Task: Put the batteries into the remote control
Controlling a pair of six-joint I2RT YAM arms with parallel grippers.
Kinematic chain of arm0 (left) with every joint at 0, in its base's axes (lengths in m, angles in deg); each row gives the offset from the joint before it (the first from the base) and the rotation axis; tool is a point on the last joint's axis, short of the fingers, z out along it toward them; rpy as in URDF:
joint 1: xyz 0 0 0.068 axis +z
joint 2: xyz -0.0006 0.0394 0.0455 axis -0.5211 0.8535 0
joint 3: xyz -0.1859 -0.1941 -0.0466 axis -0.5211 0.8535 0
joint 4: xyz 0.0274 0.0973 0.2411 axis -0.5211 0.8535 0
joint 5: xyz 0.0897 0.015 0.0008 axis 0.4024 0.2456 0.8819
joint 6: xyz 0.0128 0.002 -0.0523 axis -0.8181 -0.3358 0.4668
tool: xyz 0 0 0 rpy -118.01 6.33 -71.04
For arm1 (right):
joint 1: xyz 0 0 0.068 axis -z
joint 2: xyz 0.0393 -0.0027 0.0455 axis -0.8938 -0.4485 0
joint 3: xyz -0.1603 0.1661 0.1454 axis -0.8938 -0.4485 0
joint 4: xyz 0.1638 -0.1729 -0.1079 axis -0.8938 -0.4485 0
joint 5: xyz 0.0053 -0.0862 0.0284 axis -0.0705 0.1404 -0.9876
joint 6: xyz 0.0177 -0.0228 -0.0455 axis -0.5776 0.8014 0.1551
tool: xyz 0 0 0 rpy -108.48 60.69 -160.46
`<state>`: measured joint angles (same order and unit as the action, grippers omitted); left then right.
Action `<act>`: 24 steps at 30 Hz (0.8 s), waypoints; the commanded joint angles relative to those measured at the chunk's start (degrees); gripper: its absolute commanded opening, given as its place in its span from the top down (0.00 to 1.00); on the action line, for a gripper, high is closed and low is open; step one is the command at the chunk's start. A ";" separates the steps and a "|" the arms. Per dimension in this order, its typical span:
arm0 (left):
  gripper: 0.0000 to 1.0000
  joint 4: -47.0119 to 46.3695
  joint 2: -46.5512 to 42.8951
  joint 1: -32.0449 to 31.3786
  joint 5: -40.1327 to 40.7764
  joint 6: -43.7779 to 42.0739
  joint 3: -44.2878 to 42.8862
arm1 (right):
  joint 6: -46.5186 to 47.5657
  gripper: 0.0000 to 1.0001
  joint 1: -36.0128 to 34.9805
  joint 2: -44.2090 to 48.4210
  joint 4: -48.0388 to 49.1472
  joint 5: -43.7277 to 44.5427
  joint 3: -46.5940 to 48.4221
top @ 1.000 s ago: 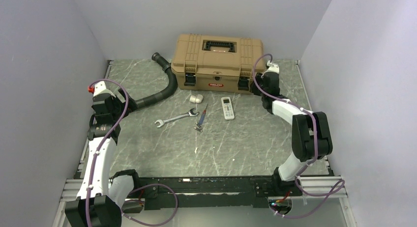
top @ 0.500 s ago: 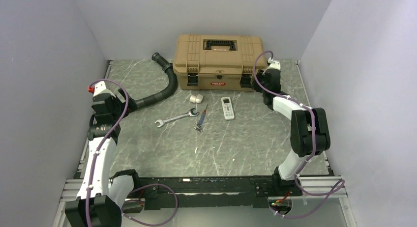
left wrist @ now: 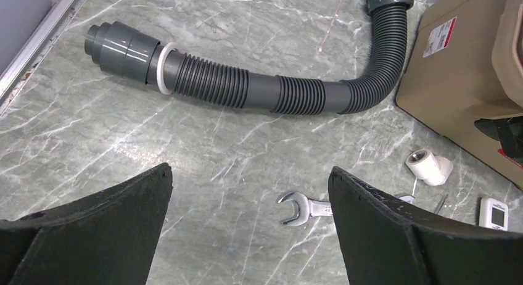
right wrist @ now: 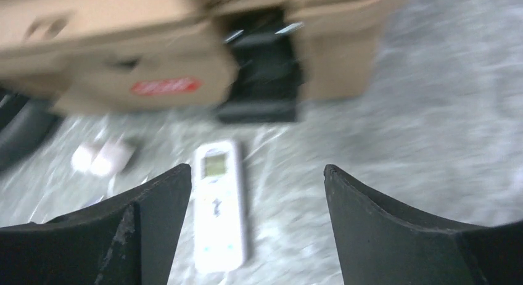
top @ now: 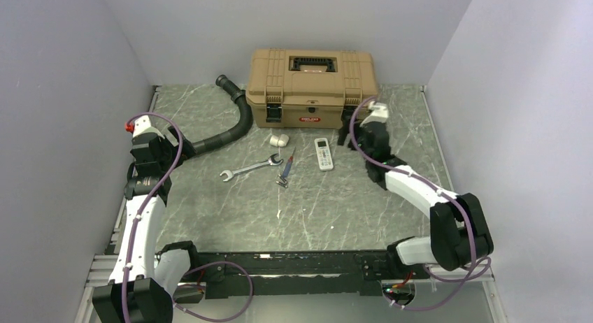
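Observation:
The remote control's long sides (top: 323, 152) line up with my right gripper's open fingers. I carry on going down toward its near end (top: 326, 166) until the fingers are on both sides of it.
The remote control (top: 323, 154) is a slim white handset lying flat on the marbled table, in front of the tan toolbox (top: 308, 85). My right gripper (top: 344, 135) hovers just right of it, near the toolbox's right latch, with its jaws open and nothing between them. The blurred right wrist view shows the remote control (right wrist: 219, 205) on the table below, beside the left finger of the right gripper (right wrist: 257, 169). My left gripper (top: 177, 140) stays at the far left, wide open and holding nothing; its wrist view catches the remote control (left wrist: 493, 213) at the right edge. The batteries are in view on the table, to the left of the remote control and a little further front.
A grey corrugated hose (top: 234, 124) curves from the toolbox's left side toward the left arm. A steel wrench (top: 248, 168), a stubby white pipe fitting (top: 280, 139) and a thin pointed tool (top: 287, 168) lie left of the remote. Walls close in three sides.
My right arm has swung away from the toolbox's right end, forward and left toward the remote, and its jaws have opened wider. The left arm has not moved.

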<state>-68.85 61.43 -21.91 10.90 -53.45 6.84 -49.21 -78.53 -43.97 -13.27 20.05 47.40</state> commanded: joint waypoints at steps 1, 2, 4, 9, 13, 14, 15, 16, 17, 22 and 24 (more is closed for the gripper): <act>0.01 -0.30 -0.36 -0.20 0.45 -0.69 -2.98 | -2.15 0.17 -9.54 -0.48 -0.47 -0.35 -2.36; 0.01 -0.26 -0.45 -0.18 0.45 -0.77 -3.02 | -2.58 0.16 -10.72 -1.71 -0.62 -0.20 -2.51; 0.00 -0.08 -0.37 -0.20 0.46 -0.76 -3.11 | -3.53 0.16 -12.59 -3.65 -0.35 -0.95 -2.68; 0.01 0.00 -0.38 -0.19 0.29 -0.84 -3.19 | -3.56 0.15 -15.80 -9.16 0.29 0.94 -1.77; 0.01 -0.02 -0.35 -0.19 0.31 -0.86 -3.19 | -3.16 0.15 -16.20 -13.29 -1.56 2.52 0.47; 0.01 0.02 -0.45 -0.18 0.30 -0.87 -3.20 | -3.00 0.15 -16.23 -14.18 -2.09 2.59 1.06; 0.01 0.05 -0.51 -0.18 0.34 -0.87 -3.20 | -2.87 0.14 -16.38 -14.93 -2.51 2.67 1.63; 0.01 0.10 -0.54 -0.18 0.45 -0.87 -3.20 | -2.68 0.14 -16.59 -15.66 -2.92 2.88 2.13; 0.01 0.07 -0.55 -0.18 0.60 -0.87 -3.20 | -2.55 0.14 -16.71 -16.26 -3.42 3.28 2.57; 0.01 0.20 -0.73 -0.20 0.71 -0.91 -3.18 | -2.41 0.15 -17.50 -19.10 -5.79 5.97 4.36; 0.01 0.15 -0.81 -0.21 0.64 -0.93 -3.20 | -2.09 0.16 -17.73 -19.87 -6.34 6.39 4.85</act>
<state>-68.48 61.41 -21.91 10.95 -53.69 6.10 -51.92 -95.64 -62.61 -18.21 23.52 49.61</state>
